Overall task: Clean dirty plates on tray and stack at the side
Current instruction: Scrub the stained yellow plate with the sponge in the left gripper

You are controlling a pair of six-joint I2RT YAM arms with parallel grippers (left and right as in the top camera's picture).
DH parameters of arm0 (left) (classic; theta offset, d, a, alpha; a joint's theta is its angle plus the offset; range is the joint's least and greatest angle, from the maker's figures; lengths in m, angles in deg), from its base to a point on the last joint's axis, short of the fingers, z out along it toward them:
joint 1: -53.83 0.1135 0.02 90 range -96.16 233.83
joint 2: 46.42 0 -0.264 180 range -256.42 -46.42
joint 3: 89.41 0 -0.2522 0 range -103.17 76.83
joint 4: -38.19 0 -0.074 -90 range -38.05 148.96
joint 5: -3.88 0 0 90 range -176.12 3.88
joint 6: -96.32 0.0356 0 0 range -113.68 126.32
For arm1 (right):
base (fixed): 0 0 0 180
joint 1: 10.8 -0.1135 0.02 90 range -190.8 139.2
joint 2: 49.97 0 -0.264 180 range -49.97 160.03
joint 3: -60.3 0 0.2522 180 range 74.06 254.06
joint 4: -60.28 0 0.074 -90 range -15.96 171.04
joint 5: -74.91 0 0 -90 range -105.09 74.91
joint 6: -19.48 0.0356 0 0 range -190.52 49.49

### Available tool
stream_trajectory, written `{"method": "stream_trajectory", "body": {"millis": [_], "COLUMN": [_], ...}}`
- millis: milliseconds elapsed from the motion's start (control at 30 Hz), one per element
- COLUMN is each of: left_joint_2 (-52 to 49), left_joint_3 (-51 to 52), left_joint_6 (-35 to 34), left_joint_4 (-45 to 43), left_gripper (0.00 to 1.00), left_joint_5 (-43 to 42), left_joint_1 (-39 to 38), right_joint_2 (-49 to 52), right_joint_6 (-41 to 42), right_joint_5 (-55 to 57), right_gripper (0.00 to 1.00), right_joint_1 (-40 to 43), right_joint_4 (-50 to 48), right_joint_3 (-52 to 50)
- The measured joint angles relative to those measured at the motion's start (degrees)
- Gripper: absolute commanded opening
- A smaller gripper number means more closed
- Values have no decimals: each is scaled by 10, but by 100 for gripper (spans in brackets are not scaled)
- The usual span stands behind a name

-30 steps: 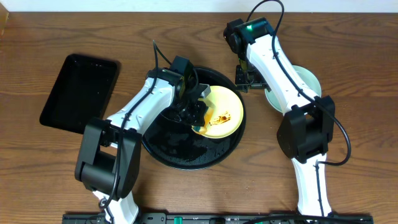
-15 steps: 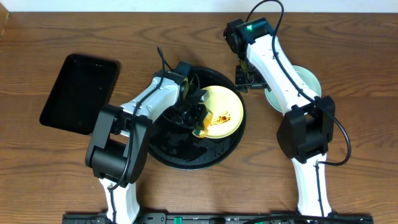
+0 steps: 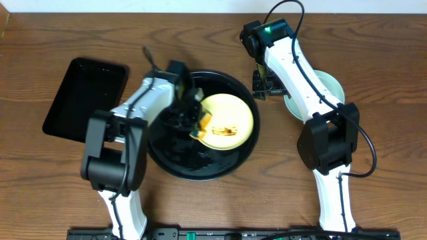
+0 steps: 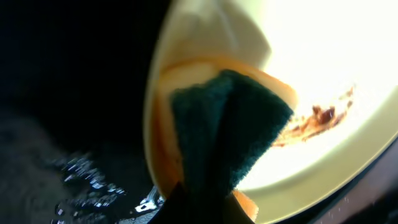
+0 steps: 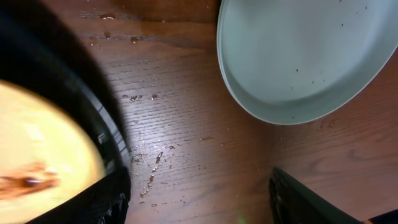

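Observation:
The yellow plate [image 3: 228, 112] sits loose on the wet round tray under my sponge, so next my right gripper grabs the plate's opposite rim [image 3: 251, 123] before my left gripper scrubs.
A pale yellow plate [image 3: 230, 120] with a brown smear lies in the right half of the round black tray [image 3: 173, 157]. My left gripper [image 3: 193, 121] is shut on an orange and green sponge [image 3: 203, 124] and presses it on the plate's left edge. In the left wrist view the sponge [image 4: 230, 137] covers the rim of the yellow plate [image 4: 329, 56], left of the smear. A mint-green plate [image 3: 330, 85] lies on the table at the right, partly hidden by my right arm. My right gripper [image 3: 262, 85] is open and empty over the table between the tray and the mint plate [image 5: 298, 56].
A rectangular black tray [image 3: 87, 100] lies at the far left. Water drops wet the wood [image 5: 155, 155] between the round tray's rim [image 5: 102, 124] and the mint plate. The round tray's floor is wet.
My left gripper has dragged the sponge a little leftwards, still at the plate's left edge, and the plate has shifted slightly left. The right arm has not moved.

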Motion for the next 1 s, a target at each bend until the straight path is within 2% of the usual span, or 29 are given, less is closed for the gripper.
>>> {"method": "stream_trajectory", "body": {"millis": [333, 633, 767, 933, 1000], "left_joint_2": [2, 2, 2, 8, 21], "left_joint_3": [-24, -44, -47, -57, -60], "left_joint_6": [-13, -13, -13, -13, -13], "left_joint_4": [7, 28, 33, 43, 47], "left_gripper": [7, 7, 7, 7, 7], "left_joint_5": [81, 120, 123, 123, 123], "left_joint_1": [115, 103, 87, 76, 77], "right_joint_2": [0, 0, 0, 0, 0], "right_joint_6": [-4, -21, -51, -70, -73], "right_joint_5": [-2, -28, -63, -91, -103], "right_gripper": [71, 74, 79, 72, 65], "right_joint_1": [-1, -12, -25, -58, -73], "right_joint_4": [0, -21, -64, -107, -129], "right_joint_3": [0, 0, 0, 0, 0]}}
